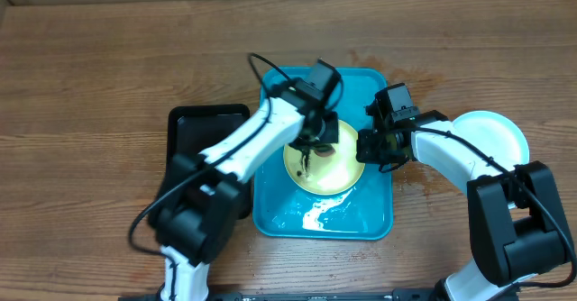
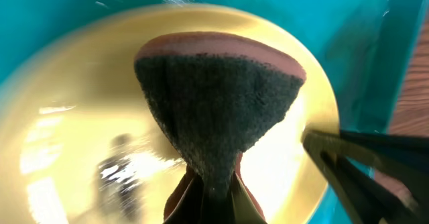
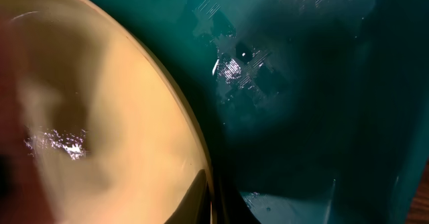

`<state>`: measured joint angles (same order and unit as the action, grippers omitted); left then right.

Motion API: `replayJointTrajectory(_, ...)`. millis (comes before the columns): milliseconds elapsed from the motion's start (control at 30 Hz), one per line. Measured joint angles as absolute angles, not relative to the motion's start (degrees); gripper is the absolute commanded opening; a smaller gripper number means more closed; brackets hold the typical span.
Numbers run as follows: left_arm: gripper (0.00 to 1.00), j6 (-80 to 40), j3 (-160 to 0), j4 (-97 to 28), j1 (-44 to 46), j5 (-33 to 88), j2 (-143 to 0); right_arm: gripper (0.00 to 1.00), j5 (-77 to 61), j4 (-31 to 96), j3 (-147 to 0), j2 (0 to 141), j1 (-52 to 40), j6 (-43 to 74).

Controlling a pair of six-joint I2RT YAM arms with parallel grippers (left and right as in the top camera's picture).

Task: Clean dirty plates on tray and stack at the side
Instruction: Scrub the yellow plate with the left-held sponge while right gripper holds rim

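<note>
A dark smear [image 1: 304,164] is on the plate next to the sponge. My left gripper should wipe the sponge back over the plate's near part [image 1: 315,177] before it leaves the plate.
A pale yellow-green plate [image 1: 335,170] lies in the turquoise tray [image 1: 281,213]. My left gripper [image 1: 307,150] is shut on a dark sponge with a pink-red back [image 2: 221,96] and holds it above the plate; the jaws [image 2: 212,200] pinch the sponge's narrow end. My right gripper [image 1: 364,148] is shut on the plate's right rim. In the right wrist view the jaws [image 3: 209,187] clamp the rim of the plate [image 3: 100,117] above the tray floor [image 3: 301,83]. A pale blue plate [image 1: 494,137] lies on the table at the right.
A black rectangular tray [image 1: 203,125] lies left of the turquoise tray, partly under my left arm. Wet glossy patches [image 1: 315,213] show on the turquoise tray's near floor. The table is brown wood [image 1: 90,85], with a damp stain right of the tray.
</note>
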<state>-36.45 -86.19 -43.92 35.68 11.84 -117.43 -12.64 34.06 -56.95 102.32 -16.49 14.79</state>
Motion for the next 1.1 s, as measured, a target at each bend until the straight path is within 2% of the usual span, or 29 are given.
replayJointTrajectory(167, 0.04, -37.80, -86.35, -45.28, 36.84, 9.96, -121.01, 0.04, -12.75, 34.33, -56.95, 102.32, -16.53, 14.81)
replayJointTrajectory(367, 0.04, -37.76, -87.53, -55.31, 36.77, -5.91, -120.88, 0.04, -12.95, 34.54, -56.97, 102.32, -16.53, 14.79)
replayJointTrajectory(600, 0.04, -34.11, -87.53, -56.84, 35.75, -11.40, -120.88, 0.04, -13.13, 34.72, -56.99, 102.32, -16.53, 14.81)
replayJointTrajectory(733, 0.04, -33.17, -87.46, -54.48, 34.79, -6.33, -120.88, 0.04, -13.10, 34.83, -56.99, 102.32, -16.53, 14.81)
replayJointTrajectory(900, 0.04, -32.95, -86.76, -43.75, 33.54, 9.47, -120.92, 0.04, -13.10, 35.16, -57.01, 102.32, -16.53, 14.96)
replayJointTrajectory(1100, 0.04, -34.48, -86.59, -39.68, 37.67, 21.67, -122.85, 0.04, -13.08, 35.11, -57.01, 102.32, -16.51, 15.00)
